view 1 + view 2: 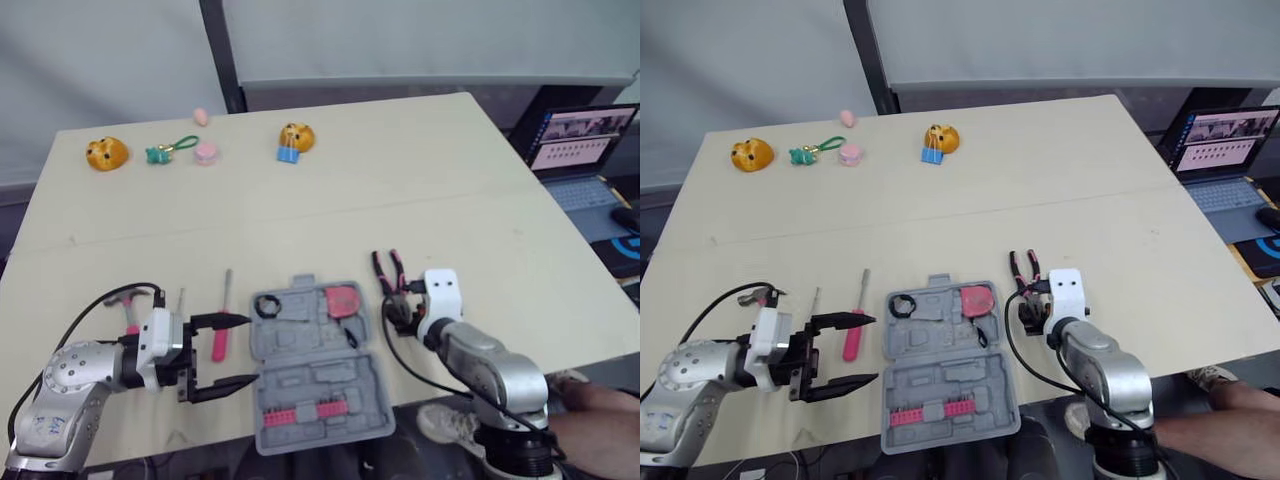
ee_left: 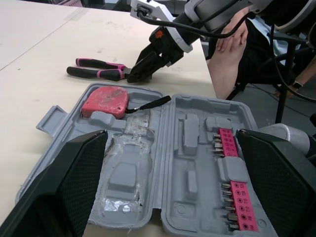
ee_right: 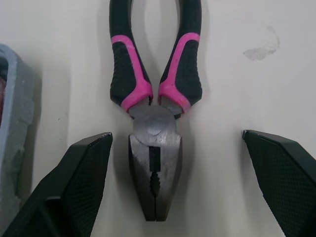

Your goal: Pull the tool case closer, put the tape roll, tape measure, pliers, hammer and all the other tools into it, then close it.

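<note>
The pliers' steel jaws (image 3: 155, 192) already meet at the tip, so the pliers' handles (image 3: 129, 69) should keep their spread when I carry the pliers by the head.
The grey tool case (image 1: 318, 385) lies open at the table's near edge. In it sit a pink tape measure (image 1: 343, 298), a small black tape roll (image 1: 266, 306) and a pink bit holder (image 2: 232, 182). My left gripper (image 1: 247, 350) is open at the case's left edge, both fingers to the left of that edge. The pink and black pliers (image 3: 155, 123) lie on the table right of the case. My right gripper (image 3: 176, 143) is open just over them, its fingers (image 3: 84, 173) flanking the steel head. Left of the case lie a pink screwdriver (image 1: 220, 330), a thin screwdriver (image 1: 181, 298) and a hammer (image 1: 130, 305) half hidden by my left arm.
Small toys line the table's far side: an orange one (image 1: 105, 153), a green keychain (image 1: 168, 150), a pink disc (image 1: 206, 152) and an orange one with a blue clip (image 1: 294, 140). A laptop (image 1: 585, 150) stands off the right edge. A person's leg (image 1: 600, 400) is at the near right.
</note>
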